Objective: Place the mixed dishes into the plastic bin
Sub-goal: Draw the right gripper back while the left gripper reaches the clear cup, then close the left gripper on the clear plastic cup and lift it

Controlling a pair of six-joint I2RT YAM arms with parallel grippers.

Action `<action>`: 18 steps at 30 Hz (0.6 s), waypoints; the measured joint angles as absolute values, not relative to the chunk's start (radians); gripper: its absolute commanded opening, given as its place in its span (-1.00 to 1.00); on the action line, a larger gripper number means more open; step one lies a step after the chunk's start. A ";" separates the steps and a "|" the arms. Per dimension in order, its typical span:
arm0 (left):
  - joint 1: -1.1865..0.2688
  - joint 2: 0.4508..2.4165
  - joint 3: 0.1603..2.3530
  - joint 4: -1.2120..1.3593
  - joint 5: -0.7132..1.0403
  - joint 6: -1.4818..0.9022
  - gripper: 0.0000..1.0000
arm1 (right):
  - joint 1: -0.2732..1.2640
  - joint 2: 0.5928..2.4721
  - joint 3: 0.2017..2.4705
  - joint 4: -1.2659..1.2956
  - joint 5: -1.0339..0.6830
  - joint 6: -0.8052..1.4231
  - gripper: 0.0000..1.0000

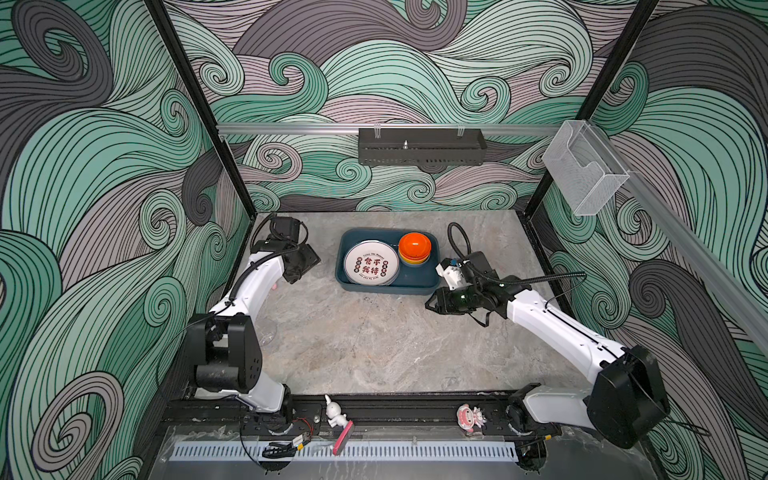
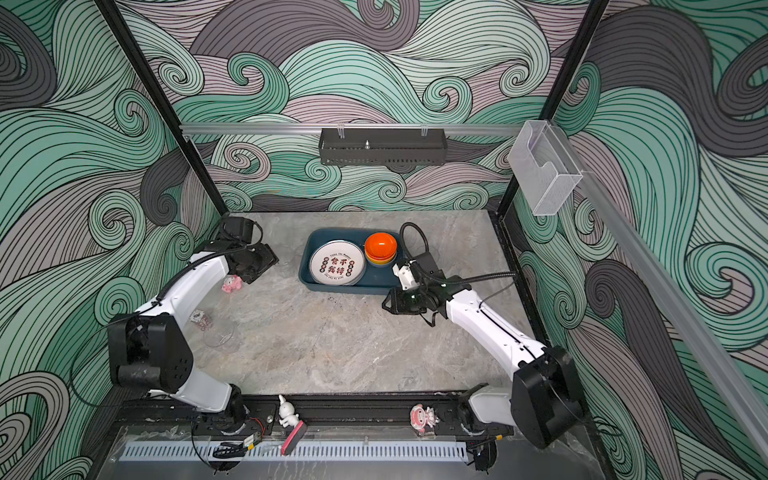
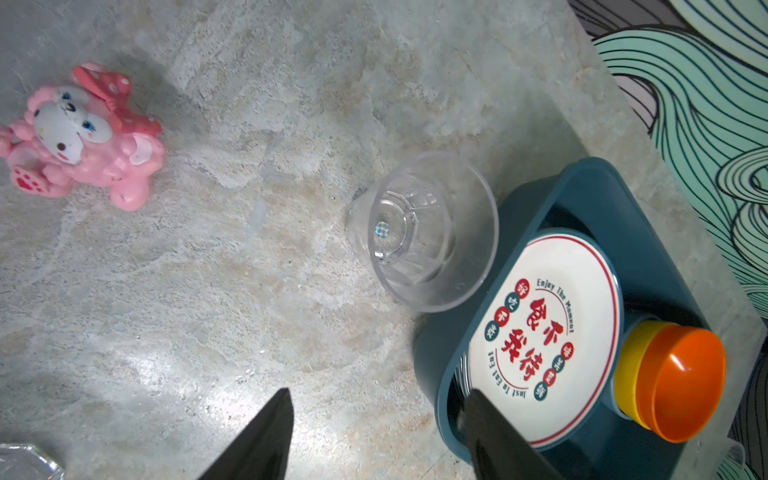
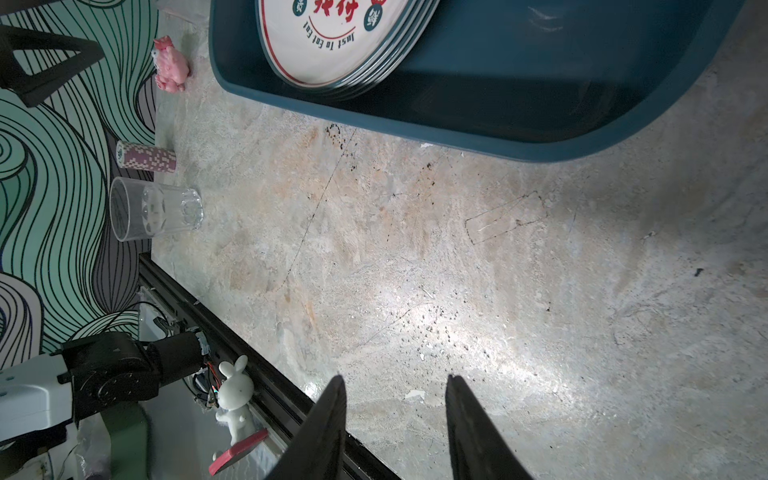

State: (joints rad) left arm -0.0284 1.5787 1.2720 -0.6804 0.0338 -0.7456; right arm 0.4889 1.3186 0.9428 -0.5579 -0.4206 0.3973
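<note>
I am looking at the clear glass tumbler (image 3: 432, 232), which shows one rim and its base plainly inside (image 3: 395, 230), so I should expect it to be empty when I lift and tip it.
The teal plastic bin (image 1: 419, 284) sits at the back middle of the table in both top views. It holds a stack of white printed plates (image 1: 371, 264) and an orange bowl (image 1: 414, 246) nested on yellow and blue ones. In the left wrist view a clear glass tumbler (image 3: 424, 232) stands on the table just outside the bin's wall (image 3: 536, 195). My left gripper (image 3: 380, 392) is open and empty, a short way from that tumbler. Another tumbler (image 4: 153, 208) stands near the left wall. My right gripper (image 4: 395, 378) is open and empty over bare table beside the bin's front right corner.
A pink figurine (image 3: 83, 133) lies on the table near the left arm. A stack of poker chips (image 4: 145, 156) stands beside the tumbler at the left wall. A white rabbit figurine (image 1: 334, 411) and a pink one (image 1: 469, 417) stand on the front rail.
</note>
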 measured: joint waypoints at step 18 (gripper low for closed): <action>-0.007 1.858 1.411 -0.695 0.046 -0.772 -0.19 | 0.489 1.319 0.936 -0.558 -0.419 0.388 -0.20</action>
State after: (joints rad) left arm -0.0067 1.8580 1.4105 -0.6952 0.0460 -0.7719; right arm 0.4889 1.3186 0.9356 -0.5579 -0.4191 0.3882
